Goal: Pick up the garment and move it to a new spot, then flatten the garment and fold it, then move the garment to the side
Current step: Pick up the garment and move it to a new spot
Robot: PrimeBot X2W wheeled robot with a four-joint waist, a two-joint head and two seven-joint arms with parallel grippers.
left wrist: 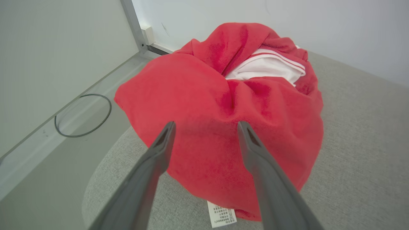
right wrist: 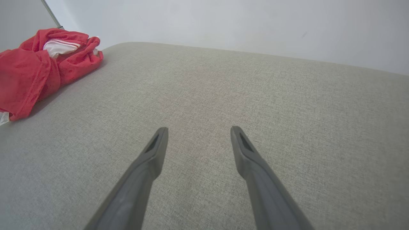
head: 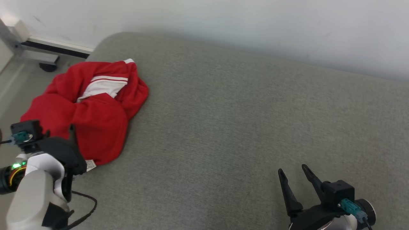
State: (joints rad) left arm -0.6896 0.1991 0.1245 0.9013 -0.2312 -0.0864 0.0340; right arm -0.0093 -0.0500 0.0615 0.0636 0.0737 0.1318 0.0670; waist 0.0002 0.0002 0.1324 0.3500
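I can see a separate white edge (head: 129, 61) showing behind, so I should expect another red garment (head: 138, 90) to stay there when I pick up the red cloth.
A crumpled red garment (head: 86, 111) with a white striped inner part lies bunched at the far left corner of the grey cushioned surface (head: 239, 127). My left gripper (left wrist: 206, 127) hovers open just over its near side, fingers spread and nothing between them; in the head view one finger (head: 72, 134) rises in front of the cloth. A white care label (left wrist: 221, 213) sticks out under the garment's near edge. My right gripper (head: 292, 171) stands open at the lower right, far from the garment (right wrist: 41, 68), over bare fabric (right wrist: 223, 105).
The cushion's rounded left edge drops to a pale floor (left wrist: 48, 166) where a dark cable loop (left wrist: 83, 115) lies. A white wall (head: 255, 22) runs behind the cushion. A metal frame and baseboard (head: 54, 48) stand at the far left.
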